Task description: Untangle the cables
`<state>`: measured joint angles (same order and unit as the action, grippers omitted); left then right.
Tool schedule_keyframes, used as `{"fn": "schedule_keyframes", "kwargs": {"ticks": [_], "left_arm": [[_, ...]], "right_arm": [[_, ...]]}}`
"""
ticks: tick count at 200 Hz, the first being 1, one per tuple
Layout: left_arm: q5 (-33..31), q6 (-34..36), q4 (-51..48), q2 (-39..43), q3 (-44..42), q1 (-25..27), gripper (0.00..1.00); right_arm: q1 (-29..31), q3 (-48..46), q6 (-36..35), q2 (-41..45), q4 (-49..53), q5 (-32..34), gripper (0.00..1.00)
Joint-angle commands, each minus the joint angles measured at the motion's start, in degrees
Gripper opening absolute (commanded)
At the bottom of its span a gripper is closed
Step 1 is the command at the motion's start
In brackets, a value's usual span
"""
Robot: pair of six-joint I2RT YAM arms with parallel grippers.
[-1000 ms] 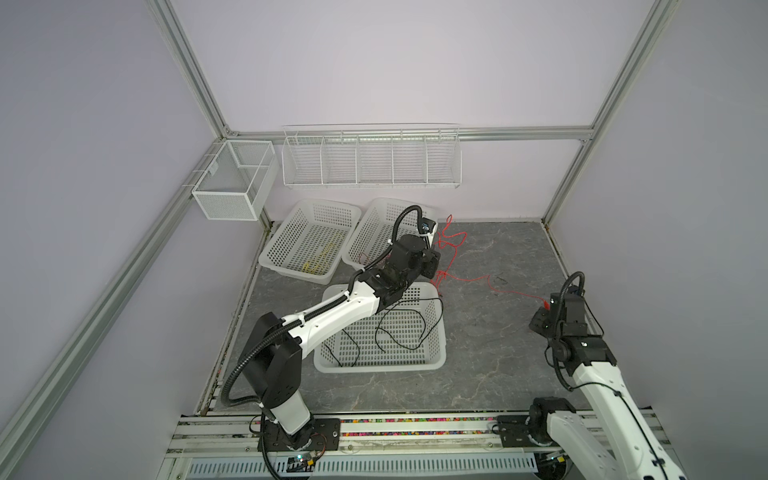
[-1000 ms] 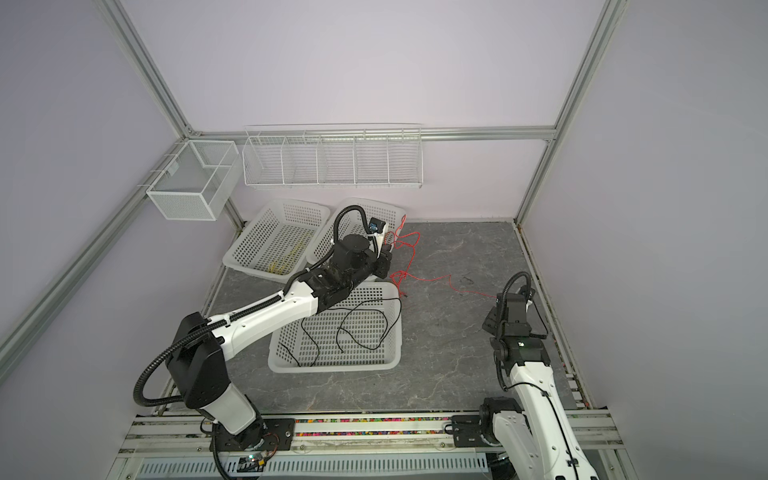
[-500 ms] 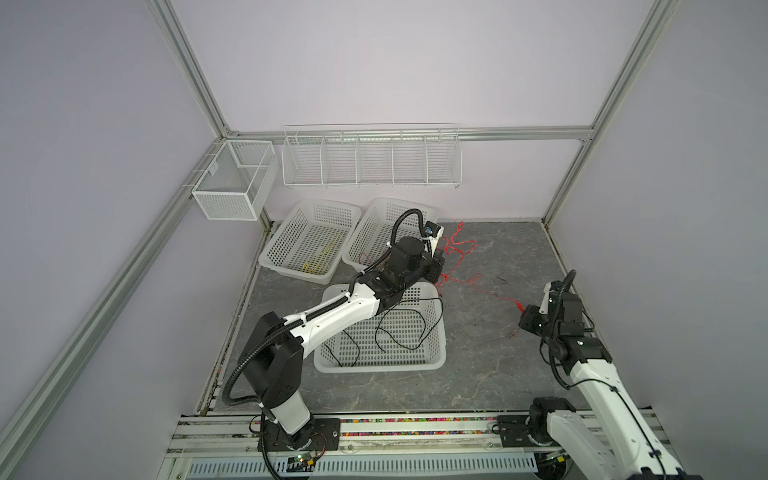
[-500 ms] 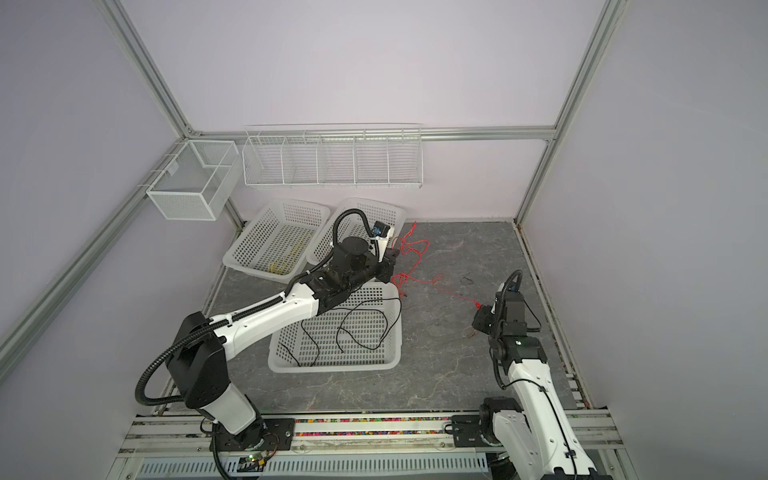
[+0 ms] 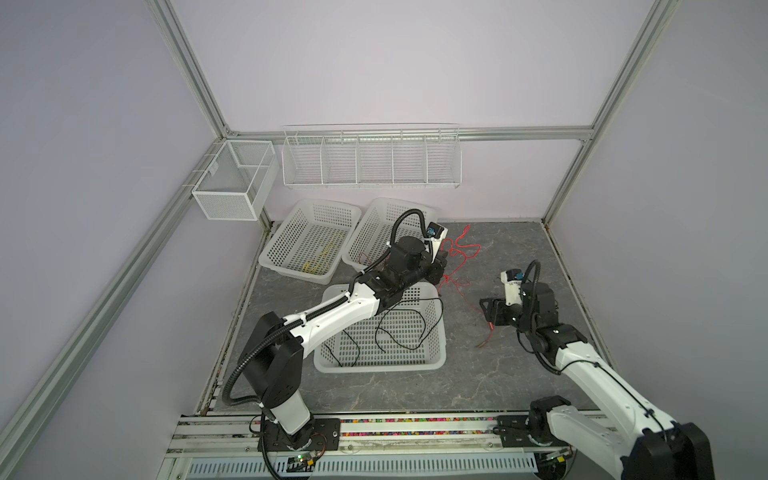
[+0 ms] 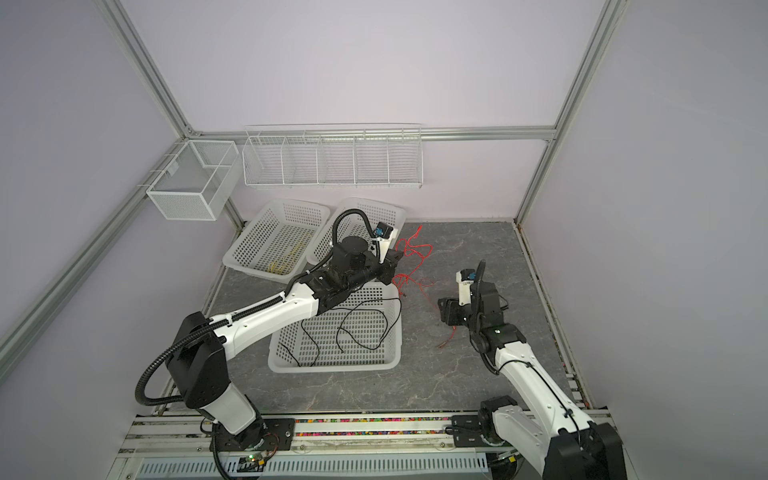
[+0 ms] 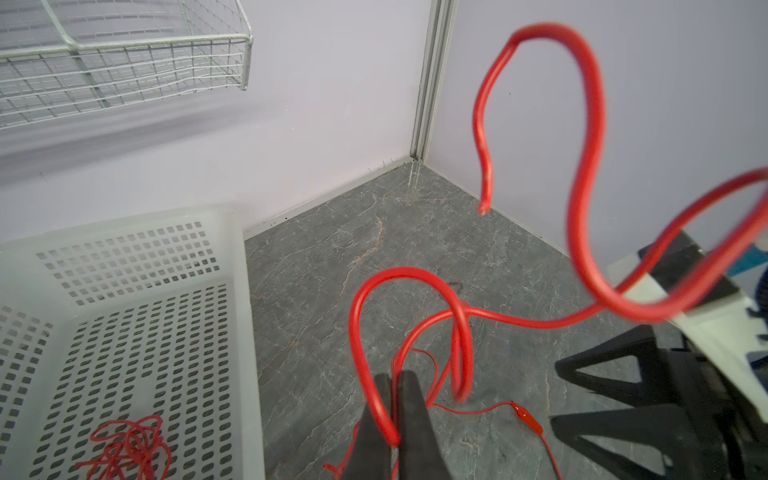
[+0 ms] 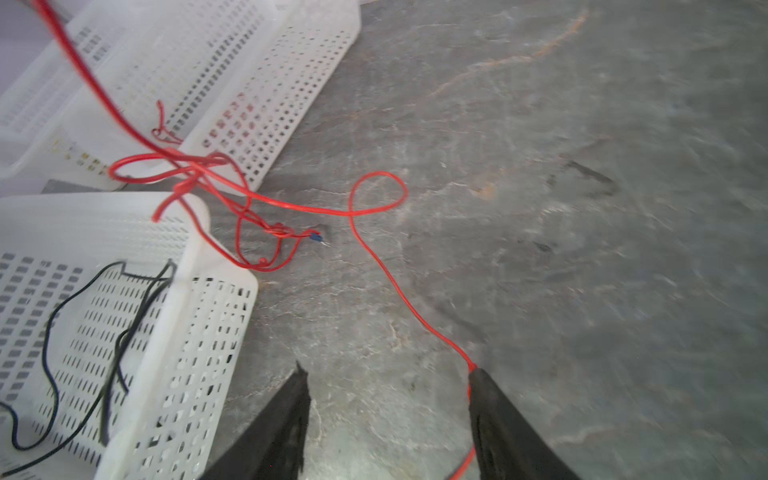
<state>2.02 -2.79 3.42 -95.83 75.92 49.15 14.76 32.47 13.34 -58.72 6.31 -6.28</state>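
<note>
My left gripper holds the red tangle [image 8: 196, 170] up in the open. My right gripper keeps moving in until its fingers close on the cable [image 8: 242, 214] just below.
My left gripper [image 7: 392, 376] is shut on a thick red cable [image 7: 582, 174] that loops up in front of the wrist camera. In both top views it [image 5: 442, 266] [image 6: 395, 266] hangs over the floor beside the near basket's far corner. A tangle of thin red cables [image 5: 457, 257] [image 6: 411, 253] [image 8: 249, 199] trails from it to the floor. My right gripper [image 8: 388, 372] [image 5: 490, 311] stands open low over the floor. One thin red cable [image 8: 395, 282] runs along the inside of one of its fingers [image 8: 494, 399], not pinched.
Black cables [image 5: 399, 328] lie in the near white basket [image 5: 378, 365]. Yellow cables [image 5: 320, 259] lie in the far left basket [image 5: 291, 237], and a red bundle [image 7: 129, 446] in the basket beside it [image 5: 374, 224]. A wire shelf [image 5: 370, 158] and a mesh box [image 5: 232, 178] hang on the walls.
My right gripper has opened and moved left toward the middle; the thin red cable it pulled taut now lies slack on the floor. The left gripper stays shut and has barely shifted.
</note>
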Motion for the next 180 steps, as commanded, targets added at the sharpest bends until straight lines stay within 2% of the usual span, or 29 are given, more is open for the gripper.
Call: {"fn": "schedule_keyframes", "kwargs": {"ticks": [1, 72, 131, 156, 180], "left_arm": [[2.75, 0.09, -0.68, 2.48, 2.62, 0.14, 0.00], [6.40, -1.68, -1.30, 2.81, 4.46, 0.10, 0.00], [7.60, -2.65, -1.53, 3.02, 4.71, 0.07, 0.00], [8.18, -3.10, -1.14, 3.11, 4.85, 0.10, 0.00], [8.35, -3.36, -1.22, 3.12, 5.20, 0.13, 0.00]], "right_arm": [[2.82, -0.30, -3.91, -4.17, -12.30, -0.45, 0.64], [6.98, 0.12, -5.04, -13.74, -28.47, -1.69, 0.65], [8.59, 2.59, -5.87, -16.30, -29.51, -0.51, 0.63], [8.66, 3.47, -5.89, -17.68, -29.42, -1.33, 0.54], [8.77, 4.08, -5.71, -19.18, -29.16, -1.80, 0.40]]}}
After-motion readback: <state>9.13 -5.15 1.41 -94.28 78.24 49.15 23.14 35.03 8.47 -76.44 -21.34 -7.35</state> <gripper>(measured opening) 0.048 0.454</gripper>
